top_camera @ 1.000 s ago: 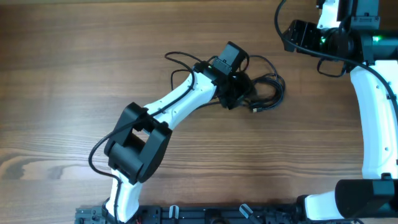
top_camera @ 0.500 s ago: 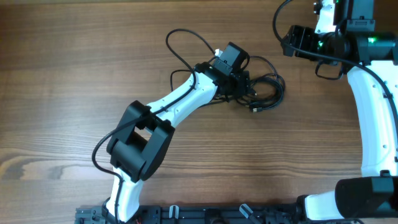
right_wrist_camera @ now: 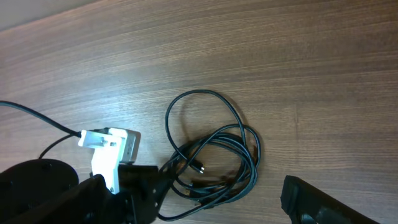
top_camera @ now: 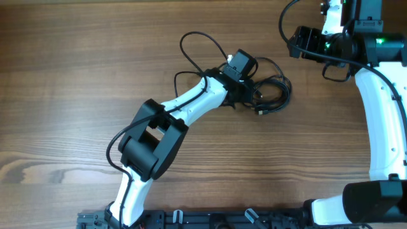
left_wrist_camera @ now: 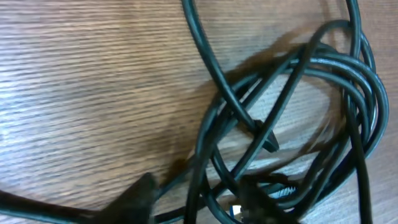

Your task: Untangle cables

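Observation:
I expect the cable point(left_wrist_camera: 198, 168) will slip free of the tangle with its plug end drooping when I pull, because the loops lie loose around an open gap point(left_wrist_camera: 311, 107).
The cables point(top_camera: 275, 95) are thin black cords bunched in a loose tangle right of the table's middle, with a small plug end point(top_camera: 261, 111) at the front. My left gripper point(top_camera: 248, 94) is down at the tangle's left edge. In the left wrist view its two blurred fingers point(left_wrist_camera: 199, 199) stand apart, with strands of the cables point(left_wrist_camera: 298, 93) running between them. In the right wrist view, the cables point(right_wrist_camera: 217, 155) lie beside the left gripper point(right_wrist_camera: 143, 186). My right gripper point(top_camera: 297, 41) hovers high at the far right, open and empty, both fingers point(right_wrist_camera: 305, 196) showing.
The left arm's own thicker wire point(top_camera: 200, 44) loops over the wood behind its wrist. The white left arm point(top_camera: 184, 105) crosses the table diagonally. The right arm point(top_camera: 381, 114) stands along the right edge. Bare wooden table point(top_camera: 76, 76) lies to the left.
My left wrist has turned and edged right, into the tangle. The arm's wire loop has swung up and to the right. The right arm has barely moved.

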Robot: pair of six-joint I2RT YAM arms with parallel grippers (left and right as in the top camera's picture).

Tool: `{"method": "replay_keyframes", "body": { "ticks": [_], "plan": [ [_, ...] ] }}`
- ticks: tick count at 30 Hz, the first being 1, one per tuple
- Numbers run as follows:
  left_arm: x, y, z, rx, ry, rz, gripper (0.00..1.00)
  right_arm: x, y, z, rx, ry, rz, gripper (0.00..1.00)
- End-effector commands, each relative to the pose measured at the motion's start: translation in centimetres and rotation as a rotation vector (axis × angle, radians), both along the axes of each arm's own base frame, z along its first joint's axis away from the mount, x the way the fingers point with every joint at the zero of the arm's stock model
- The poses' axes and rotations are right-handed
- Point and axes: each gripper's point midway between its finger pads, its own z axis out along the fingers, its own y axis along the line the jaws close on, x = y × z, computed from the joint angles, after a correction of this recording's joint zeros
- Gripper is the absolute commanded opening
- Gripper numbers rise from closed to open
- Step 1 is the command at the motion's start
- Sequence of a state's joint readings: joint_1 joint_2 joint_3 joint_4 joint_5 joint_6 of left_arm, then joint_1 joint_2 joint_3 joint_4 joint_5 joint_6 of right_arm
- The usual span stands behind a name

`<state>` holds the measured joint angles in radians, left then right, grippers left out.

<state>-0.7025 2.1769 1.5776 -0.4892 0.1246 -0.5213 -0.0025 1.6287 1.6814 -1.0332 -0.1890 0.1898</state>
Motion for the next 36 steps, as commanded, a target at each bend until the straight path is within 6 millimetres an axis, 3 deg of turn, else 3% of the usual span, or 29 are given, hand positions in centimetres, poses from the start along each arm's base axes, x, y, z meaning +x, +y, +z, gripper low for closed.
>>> {"method": "replay_keyframes", "body": {
  "ticks": [1, 2, 3, 5, 7, 12, 16, 19, 21, 25, 30, 36],
  "plan": [
    [-0.2, 0.0, -0.6, 0.006, 0.009, -0.022, 0.2, 0.0, -0.1, -0.6, -0.017, 0.014, 0.001, 0.92],
    [-0.1, 0.2, -0.6, 0.006, 0.009, -0.017, 0.09, 0.0, -0.1, -0.6, -0.018, 0.014, 0.001, 0.92],
    [0.1, 0.4, -0.6, 0.006, 0.01, -0.011, 0.04, 0.0, -0.1, -0.6, -0.017, 0.014, 0.001, 0.92],
    [0.7, 1.1, -0.2, 0.004, 0.008, 0.006, 0.04, -0.2, -0.1, -0.7, -0.017, 0.021, 0.001, 0.92],
    [1.4, 2.3, 1.5, -0.006, -0.006, 0.031, 0.04, -0.4, -0.1, -0.8, -0.017, 0.03, 0.001, 0.92],
    [2.8, 5.6, 10.3, -0.052, -0.141, 0.029, 0.04, -0.6, 1.2, -0.6, 0.047, 0.032, 0.044, 0.92],
    [1.6, 7.2, 18.8, -0.126, -0.274, 0.027, 0.04, -1.0, 4.0, 0.3, 0.169, 0.014, 0.169, 0.91],
    [0.6, 7.9, 23.6, -0.183, -0.361, 0.03, 0.04, -1.5, 6.4, 1.5, 0.276, -0.018, 0.296, 0.88],
    [0.0, 8.2, 25.6, -0.208, -0.398, 0.031, 0.04, -1.9, 7.8, 2.5, 0.341, -0.052, 0.382, 0.88],
    [-0.8, 8.7, 26.5, -0.212, -0.405, 0.031, 0.04, -2.3, 9.2, 3.7, 0.424, -0.078, 0.446, 0.86],
    [-1.9, 9.3, 25.1, -0.175, -0.336, 0.023, 0.04, -2.8, 10.3, 4.4, 0.435, -0.124, 0.549, 0.84],
    [-3.5, 9.2, 24.7, -0.184, -0.286, -0.056, 0.04, -2.6, 11.7, 1.5, 0.068, -0.181, 0.735, 0.89]
  ]
}}
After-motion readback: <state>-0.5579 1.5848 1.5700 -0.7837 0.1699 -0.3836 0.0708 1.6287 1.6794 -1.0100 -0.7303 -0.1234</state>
